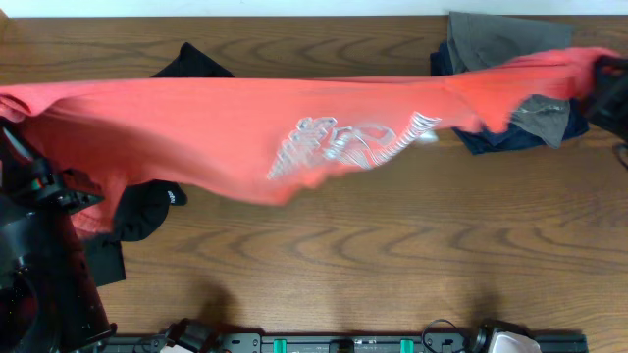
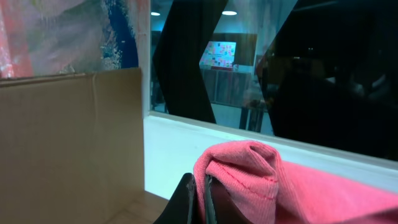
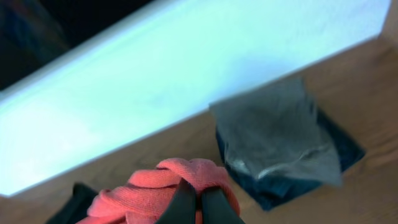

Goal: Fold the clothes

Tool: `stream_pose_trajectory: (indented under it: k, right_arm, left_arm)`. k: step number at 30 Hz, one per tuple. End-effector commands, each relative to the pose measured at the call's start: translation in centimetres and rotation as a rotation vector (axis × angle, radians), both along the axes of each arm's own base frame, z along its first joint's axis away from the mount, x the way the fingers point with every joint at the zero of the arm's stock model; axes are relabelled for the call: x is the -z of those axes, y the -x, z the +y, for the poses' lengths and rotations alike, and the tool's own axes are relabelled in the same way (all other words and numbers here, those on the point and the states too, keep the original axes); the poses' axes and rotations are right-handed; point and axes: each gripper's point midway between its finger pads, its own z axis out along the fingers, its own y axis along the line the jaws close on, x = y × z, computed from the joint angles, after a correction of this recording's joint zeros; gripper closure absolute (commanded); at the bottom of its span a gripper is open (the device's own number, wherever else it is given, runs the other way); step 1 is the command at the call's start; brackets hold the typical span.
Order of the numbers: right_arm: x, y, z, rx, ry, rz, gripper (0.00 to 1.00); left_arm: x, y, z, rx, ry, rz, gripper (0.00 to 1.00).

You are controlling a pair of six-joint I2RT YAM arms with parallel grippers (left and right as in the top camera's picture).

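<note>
My two grippers are holding the orange-red T-shirt taut, with its lower edge [image 1: 280, 196] hanging loose. I should swing the T-shirt toward the table's back [image 1: 329, 47], then lower it while pulling it forward.
The orange-red T-shirt [image 1: 216, 127] with white lettering [image 1: 343, 142] hangs stretched across the table, held up at both ends. My left gripper [image 2: 202, 199] is shut on its bunched left edge [image 2: 249, 168], at the far left of the overhead view. My right gripper [image 3: 199, 202] is shut on its bunched right edge [image 3: 161, 186], at the far right [image 1: 603, 74]. A black top [image 1: 147, 211] lies on the table under the shirt, mostly hidden, with a part showing behind [image 1: 191, 64].
A stack of folded grey and navy clothes [image 1: 510, 59] lies at the back right, also in the right wrist view [image 3: 280, 143]. A cardboard box [image 2: 68, 143] stands left of the table. The black wrist end of my raised left arm fills the front left.
</note>
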Motion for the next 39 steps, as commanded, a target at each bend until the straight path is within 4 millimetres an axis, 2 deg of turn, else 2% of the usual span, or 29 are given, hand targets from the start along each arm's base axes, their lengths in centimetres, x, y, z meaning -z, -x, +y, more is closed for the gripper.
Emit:
stream_pose_trajectory:
  k: [1, 4, 8, 12, 15, 21, 24, 27, 31, 34, 36, 39]
  right_arm:
    - [-3.1, 2.1, -1.4, 0.069, 0.058, -0.065, 0.99]
    - [-4.4, 3.4, -1.0, 0.068, 0.069, -0.093, 0.99]
    - [-4.5, 3.6, -0.9, 0.067, 0.068, -0.089, 0.99]
    - [-3.4, 1.8, -1.0, 0.036, 0.064, -0.054, 0.99]
    - [-2.8, -0.9, -0.8, -0.022, 0.063, -0.044, 0.99]
    - [-0.4, -7.7, 0.0, -0.129, 0.080, -0.022, 0.99]
    - [0.1, -11.6, 1.6, -0.200, 0.129, -0.062, 0.99]
    - [0.0, -15.1, 3.0, -0.226, 0.162, -0.126, 0.99]
    - [-0.4, -19.5, 4.8, -0.225, 0.204, -0.232, 0.99]
    - [-1.8, -21.7, 5.7, -0.214, 0.222, -0.335, 0.99]
    - [-3.3, -22.3, 5.5, -0.186, 0.219, -0.402, 0.99]
    - [-7.1, -22.1, 4.9, -0.143, 0.229, -0.527, 0.99]
  left_arm:
    - [-0.8, 1.1, 1.3, -0.071, -0.028, 0.000, 0.94]
    - [-0.4, 1.0, 1.2, -0.071, -0.036, 0.018, 0.94]
    - [0.3, 0.7, 1.1, -0.070, -0.054, 0.056, 0.94]
    - [1.3, -0.5, 0.6, -0.066, -0.060, 0.100, 0.94]
    - [2.1, -2.8, -0.9, -0.027, -0.088, 0.146, 0.94]
    - [5.2, -9.9, -5.5, 0.083, -0.167, 0.274, 0.94]
    - [7.2, -14.7, -7.2, 0.111, -0.207, 0.334, 0.94]
    - [9.1, -19.7, -7.6, 0.156, -0.206, 0.372, 0.94]
    - [10.6, -26.3, -6.2, 0.235, -0.147, 0.395, 0.94]
    - [9.8, -30.1, -4.8, 0.299, -0.110, 0.365, 0.94]
    - [8.1, -31.9, -3.9, 0.330, -0.106, 0.322, 0.94]
    - [5.3, -33.3, -2.8, 0.336, -0.116, 0.251, 0.94]
